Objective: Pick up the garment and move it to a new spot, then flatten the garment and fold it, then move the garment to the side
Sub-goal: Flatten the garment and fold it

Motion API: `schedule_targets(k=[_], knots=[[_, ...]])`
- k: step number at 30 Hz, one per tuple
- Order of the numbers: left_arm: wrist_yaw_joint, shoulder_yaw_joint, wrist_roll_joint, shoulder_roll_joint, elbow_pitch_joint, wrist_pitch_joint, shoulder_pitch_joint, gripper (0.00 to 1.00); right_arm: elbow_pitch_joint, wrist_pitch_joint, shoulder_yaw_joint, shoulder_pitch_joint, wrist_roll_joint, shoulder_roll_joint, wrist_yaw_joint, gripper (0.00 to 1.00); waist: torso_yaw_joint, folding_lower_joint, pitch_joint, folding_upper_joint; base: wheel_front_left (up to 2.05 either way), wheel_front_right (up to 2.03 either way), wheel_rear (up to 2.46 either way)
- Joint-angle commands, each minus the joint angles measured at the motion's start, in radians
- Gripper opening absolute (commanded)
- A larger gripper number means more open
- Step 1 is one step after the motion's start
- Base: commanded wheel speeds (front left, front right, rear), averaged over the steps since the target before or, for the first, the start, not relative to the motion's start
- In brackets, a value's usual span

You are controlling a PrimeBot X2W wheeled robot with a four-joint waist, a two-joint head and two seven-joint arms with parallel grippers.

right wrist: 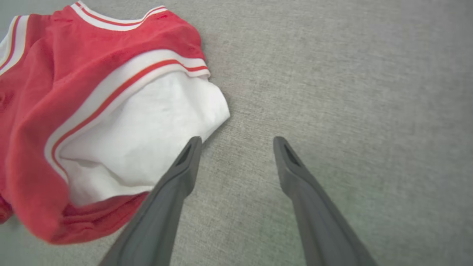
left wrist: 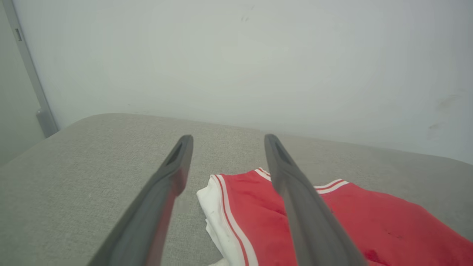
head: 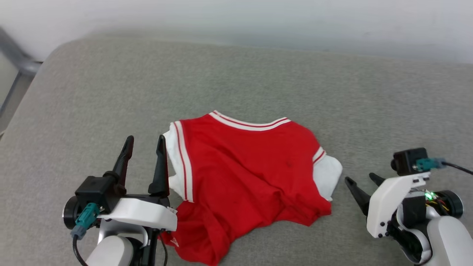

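The garment's red body (head: 248, 159) is bunched up short by loose creases (head: 268, 190), so the garment will drop open long and smooth when I raise it by the white sleeves.
The garment (head: 244, 173) is a red shirt with white sleeves and striped trim, lying rumpled on the grey cushion, plain side up. My left gripper (head: 146, 139) stands open just left of its white left sleeve, empty. In the left wrist view the garment (left wrist: 369, 229) lies under and right of the fingers (left wrist: 295, 192). My right gripper (head: 360, 179) is open, just right of the white right sleeve. In the right wrist view that sleeve (right wrist: 147, 136) reaches the left fingertip (right wrist: 192, 147), and the gripper (right wrist: 236, 142) holds nothing.
The grey fabric cushion (head: 236, 81) stretches wide behind and to both sides of the shirt. A pale wall (head: 258, 18) runs along its far edge. A grey metal frame (head: 14, 62) stands beyond the far left corner.
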Motion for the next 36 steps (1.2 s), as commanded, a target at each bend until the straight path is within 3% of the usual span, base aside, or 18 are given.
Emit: schedule_targets(k=[1, 8, 16, 18, 19, 25, 36], knots=[[-0.008, 0.003, -0.002, -0.007, 0.007, -0.008, -0.021, 1.00, 0.002, 0.030, 0.024, -0.027, 0.020, -0.020, -0.001, 1.00, 0.037, 0.0000, 0.031, 0.0000, 0.00, 0.00, 0.00], [-0.036, -0.010, 0.013, -0.042, 0.043, -0.013, -0.046, 1.00, 0.028, 0.122, 0.119, -0.099, 0.058, -0.094, -0.001, 1.00, 0.081, 0.0000, 0.074, 0.0000, 0.00, 0.00, 0.00], [-0.054, -0.002, 0.027, -0.069, 0.073, -0.016, -0.057, 1.00, 0.145, 0.268, 0.239, -0.083, 0.124, -0.112, 0.000, 1.00, 0.095, 0.0000, 0.098, 0.0000, 0.00, 0.00, 0.00], [-0.060, 0.001, 0.030, -0.076, 0.077, -0.017, -0.058, 1.00, 0.150, 0.287, 0.253, -0.071, 0.148, -0.113, 0.000, 0.05, 0.096, 0.0000, 0.100, 0.0000, 0.00, 0.00, 0.00], [-0.060, 0.004, 0.034, -0.078, 0.078, -0.017, -0.058, 1.00, 0.146, 0.289, 0.255, -0.070, 0.155, -0.114, 0.001, 0.00, 0.094, 0.0000, 0.099, 0.0000, 0.00, 0.00, 0.00], [-0.066, 0.018, 0.045, -0.077, 0.087, -0.017, -0.040, 1.00, 0.067, 0.224, 0.189, -0.096, 0.143, -0.148, -0.001, 0.00, 0.077, 0.0000, 0.076, 0.0000, 0.00, 0.00, 0.00], [-0.056, 0.043, 0.037, -0.047, 0.092, -0.001, 0.006, 1.00, -0.122, 0.188, -0.083, 0.001, 0.058, -0.151, -0.001, 0.00, -0.013, 0.0000, 0.016, 0.0000, 0.00, 0.00, 0.00]])
